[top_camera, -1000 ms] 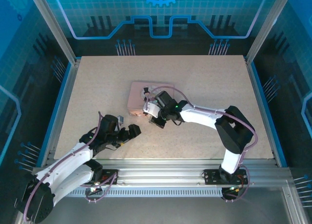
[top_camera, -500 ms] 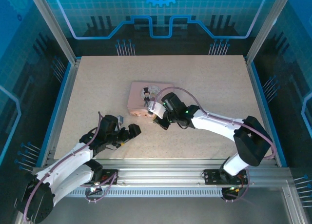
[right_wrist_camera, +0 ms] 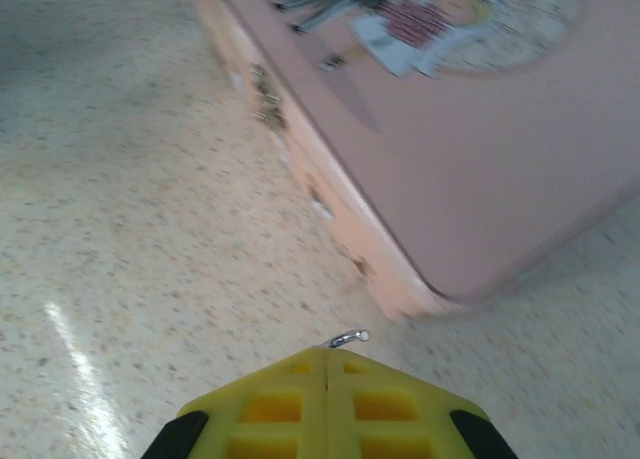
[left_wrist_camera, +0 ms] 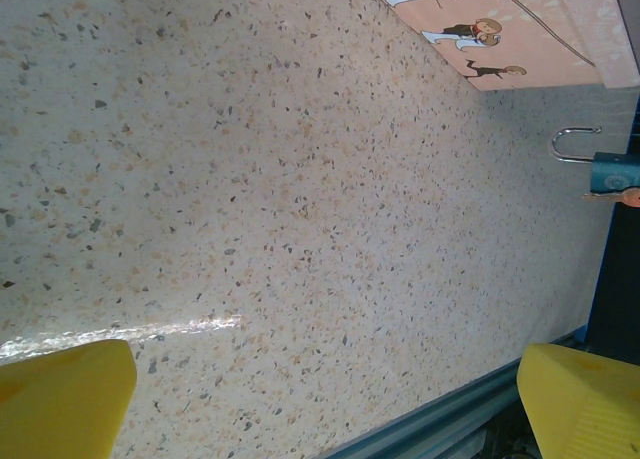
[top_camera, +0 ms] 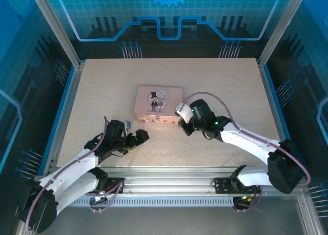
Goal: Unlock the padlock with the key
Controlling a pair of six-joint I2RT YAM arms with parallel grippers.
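Note:
The padlock's shackle point(left_wrist_camera: 562, 145) stands clear of its blue body, so the robot's right gripper keeps going to the open table point(top_camera: 214, 144) beside the tin and lets go of the padlock.
The padlock point(left_wrist_camera: 612, 169), tiny with a blue body and a silver shackle, hangs at my right gripper's tips, at the right edge of the left wrist view, with a small orange bit point(left_wrist_camera: 626, 196) against it. From above, the padlock point(top_camera: 126, 125) is at the tips of my right gripper. In its own view the left gripper point(left_wrist_camera: 320, 409) is open with only bare table between its fingers. My right gripper point(right_wrist_camera: 327, 364) is shut, and a thin bent silver metal piece point(right_wrist_camera: 348, 337) pokes out of its tips; that is the padlock's shackle. Seen from above, the right gripper point(top_camera: 183, 126) sits by the tin's front right corner.
A pink rectangular tin point(top_camera: 158, 104) with a cartoon couple on its lid lies mid-table, its front wall point(right_wrist_camera: 330, 219) close ahead of the right fingers. The table's blue near rail point(left_wrist_camera: 470, 409) runs just below the left gripper.
The right arm has drawn back to the right, off the tin's front, so the lid picture now shows fully. The left arm has stayed put.

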